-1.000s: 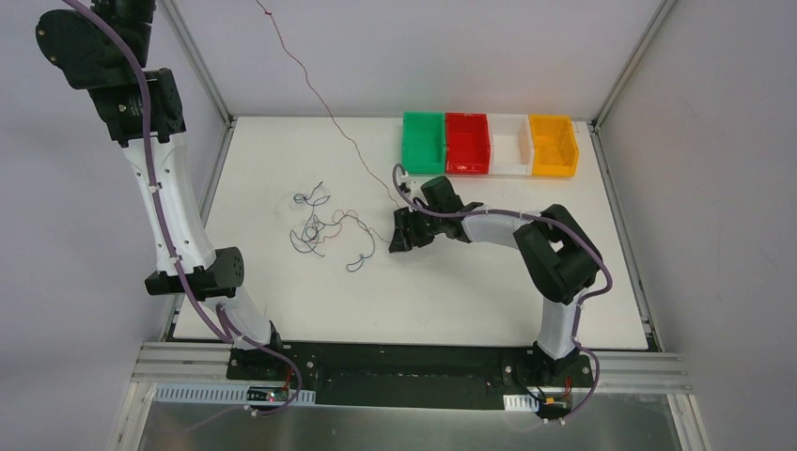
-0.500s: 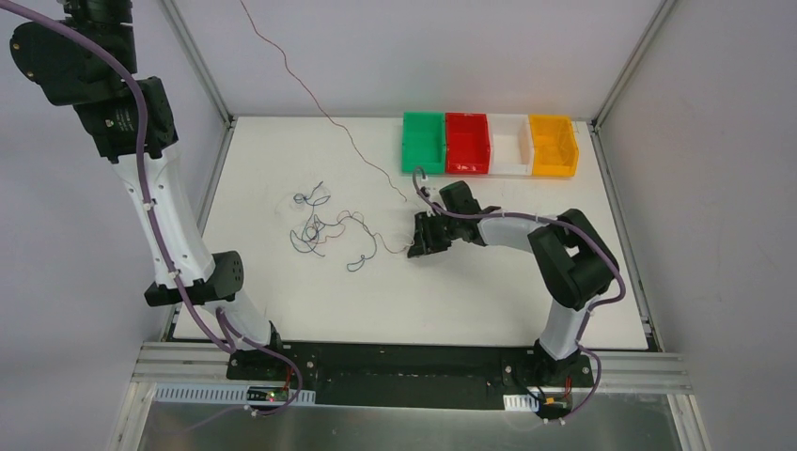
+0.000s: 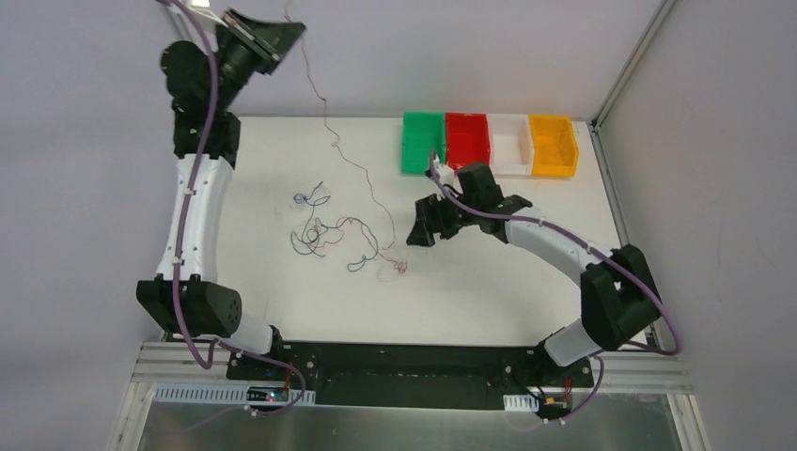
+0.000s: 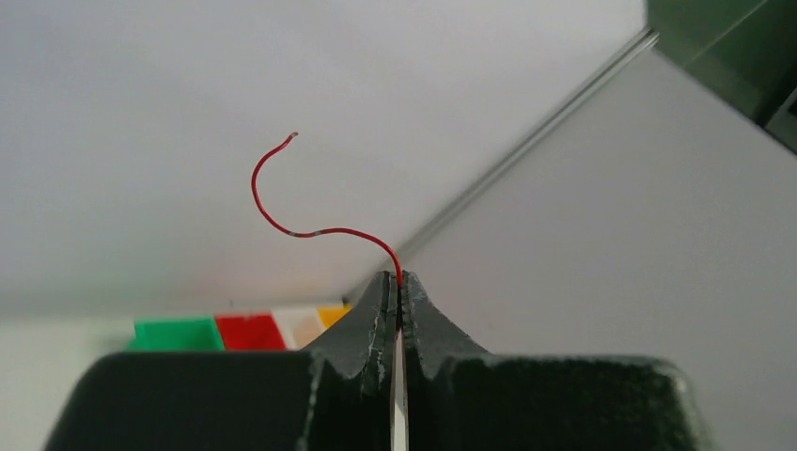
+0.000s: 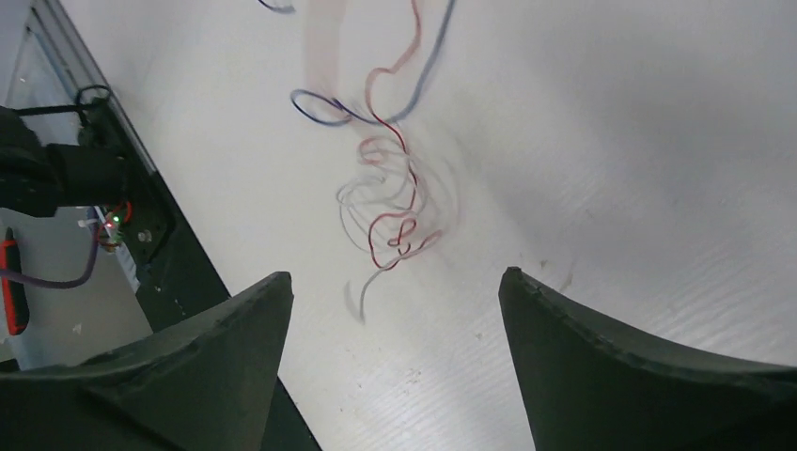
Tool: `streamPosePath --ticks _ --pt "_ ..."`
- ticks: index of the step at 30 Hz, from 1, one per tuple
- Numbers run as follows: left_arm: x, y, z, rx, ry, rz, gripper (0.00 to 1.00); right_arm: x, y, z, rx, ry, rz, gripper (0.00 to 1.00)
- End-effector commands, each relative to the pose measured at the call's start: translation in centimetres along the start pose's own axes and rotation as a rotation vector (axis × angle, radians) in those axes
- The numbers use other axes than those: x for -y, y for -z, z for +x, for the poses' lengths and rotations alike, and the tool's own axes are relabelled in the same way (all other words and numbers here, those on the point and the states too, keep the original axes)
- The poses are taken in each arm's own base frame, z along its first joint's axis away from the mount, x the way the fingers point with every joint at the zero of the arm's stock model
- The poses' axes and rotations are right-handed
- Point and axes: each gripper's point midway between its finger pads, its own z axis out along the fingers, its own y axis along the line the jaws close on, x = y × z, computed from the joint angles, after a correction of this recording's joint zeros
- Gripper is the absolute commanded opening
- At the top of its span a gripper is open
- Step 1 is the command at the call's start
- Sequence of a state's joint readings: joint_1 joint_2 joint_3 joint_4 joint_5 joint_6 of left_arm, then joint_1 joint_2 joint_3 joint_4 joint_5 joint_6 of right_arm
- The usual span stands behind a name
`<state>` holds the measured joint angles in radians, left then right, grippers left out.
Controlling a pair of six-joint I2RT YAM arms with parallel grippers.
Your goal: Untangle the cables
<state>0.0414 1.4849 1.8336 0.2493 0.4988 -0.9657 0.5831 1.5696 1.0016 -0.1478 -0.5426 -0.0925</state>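
My gripper will carry the red wire (image 3: pixel 362 168), and it will come away alone, since the lower end of the hanging wire (image 3: pixel 386 246) stops short of the small curl.
The cables (image 3: pixel 324 235) lie in a loose tangle of blue, red and pale wires on the white table's left middle. My left gripper (image 3: pixel 299 28) is raised high at the back, shut on a thin red wire (image 4: pixel 324 231) that hangs down (image 3: pixel 363 175) to a loose end near a small curl on the table. My right gripper (image 3: pixel 420 225) hovers just right of that curl, open and holding nothing. In the right wrist view a red and whitish knot (image 5: pixel 395 230) lies ahead of the open right gripper (image 5: pixel 395 274), with a blue loop (image 5: pixel 315 105) beyond it.
Four bins stand in a row at the table's back right: green (image 3: pixel 423 143), red (image 3: pixel 467 143), white (image 3: pixel 508 146), orange (image 3: pixel 553 146). Metal frame posts border the table. The black base rail (image 3: pixel 404 362) runs along the near edge.
My left arm swung right and toward the middle with the red wire in it. My right gripper opened, let the wire end drop in a curl, and drew back.
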Motion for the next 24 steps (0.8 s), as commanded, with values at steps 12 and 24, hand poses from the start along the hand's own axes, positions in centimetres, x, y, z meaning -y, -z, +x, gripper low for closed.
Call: streamPosePath --ticks 12,24 --pt "5.9 0.8 4.6 -0.140 0.110 0.151 0.00 -5.0 -0.2 -18.9 0.420 0.173 0.014 0.89" --pt "7.2 0.6 0.6 -0.049 -0.004 0.157 0.00 -3.0 -5.0 -14.8 0.293 0.035 -0.049 0.00"
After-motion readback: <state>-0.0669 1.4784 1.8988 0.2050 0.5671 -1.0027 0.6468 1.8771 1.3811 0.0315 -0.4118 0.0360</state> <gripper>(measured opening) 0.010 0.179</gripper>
